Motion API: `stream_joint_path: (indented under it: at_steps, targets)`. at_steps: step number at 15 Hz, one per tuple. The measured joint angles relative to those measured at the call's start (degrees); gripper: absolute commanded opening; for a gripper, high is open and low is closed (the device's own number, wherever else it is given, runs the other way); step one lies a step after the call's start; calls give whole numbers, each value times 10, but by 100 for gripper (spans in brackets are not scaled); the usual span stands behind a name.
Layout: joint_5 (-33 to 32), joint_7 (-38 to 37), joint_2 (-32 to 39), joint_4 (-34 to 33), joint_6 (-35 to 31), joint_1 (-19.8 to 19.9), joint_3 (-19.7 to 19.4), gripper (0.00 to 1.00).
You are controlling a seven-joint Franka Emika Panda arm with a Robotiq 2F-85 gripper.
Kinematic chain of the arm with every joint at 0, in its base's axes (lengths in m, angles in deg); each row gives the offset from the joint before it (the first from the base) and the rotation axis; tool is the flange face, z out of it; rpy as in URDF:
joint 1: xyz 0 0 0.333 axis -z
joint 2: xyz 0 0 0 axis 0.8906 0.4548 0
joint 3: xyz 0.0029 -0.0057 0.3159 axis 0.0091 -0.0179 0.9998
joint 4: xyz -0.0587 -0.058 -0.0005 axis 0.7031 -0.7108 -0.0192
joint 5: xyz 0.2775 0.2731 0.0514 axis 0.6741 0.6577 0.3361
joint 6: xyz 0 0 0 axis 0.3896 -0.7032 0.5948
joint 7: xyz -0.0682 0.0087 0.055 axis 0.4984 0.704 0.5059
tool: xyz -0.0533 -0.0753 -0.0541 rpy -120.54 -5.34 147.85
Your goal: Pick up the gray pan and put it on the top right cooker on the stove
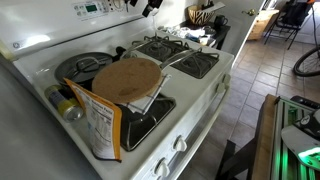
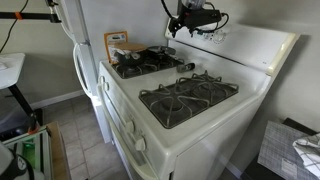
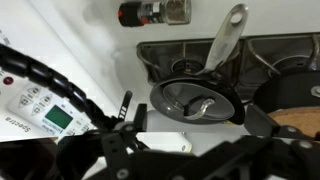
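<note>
My gripper should come across and go down around the handle [image 3: 229, 38], because it hangs open and high on the gray pan's lid side [image 3: 196, 101] while the pan's long handle points away.
The gray pan [image 3: 195, 100] sits on a black grate below my wrist, its long handle [image 3: 226, 38] pointing away. In an exterior view the gray pan [image 1: 82, 68] is at the back of the stove [image 1: 205, 95], partly under a flat tan-brown disc [image 1: 125, 80]. The top right cooker [image 1: 160, 47] [image 2: 208, 88] is an empty black grate. My gripper [image 2: 185, 26] hangs above the back panel, apart from the pan. In the wrist view the gripper [image 3: 190, 150] is open and empty. Only its tip shows in the exterior view [image 1: 150, 5].
A food pouch stands [image 1: 100, 125] and a yellow can [image 1: 67, 102] lies on its side at the stove's left edge. A spice jar [image 3: 155, 12] lies past the pan. The green display [image 3: 58, 118] is on the back panel. A white fridge [image 2: 80, 40] stands beside the stove.
</note>
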Motion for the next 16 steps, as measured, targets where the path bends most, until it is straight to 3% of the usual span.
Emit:
stream_joint_path:
  at_steps: [3, 7, 11, 16]
  targets:
    - [56, 62, 68, -59, 38, 24, 39, 100]
    - [50, 49, 113, -103, 133, 29, 53, 100]
    - [5, -23, 114, -102, 137, 29, 45, 100]
    - [-15, -47, 114, -104, 136, 29, 44, 100]
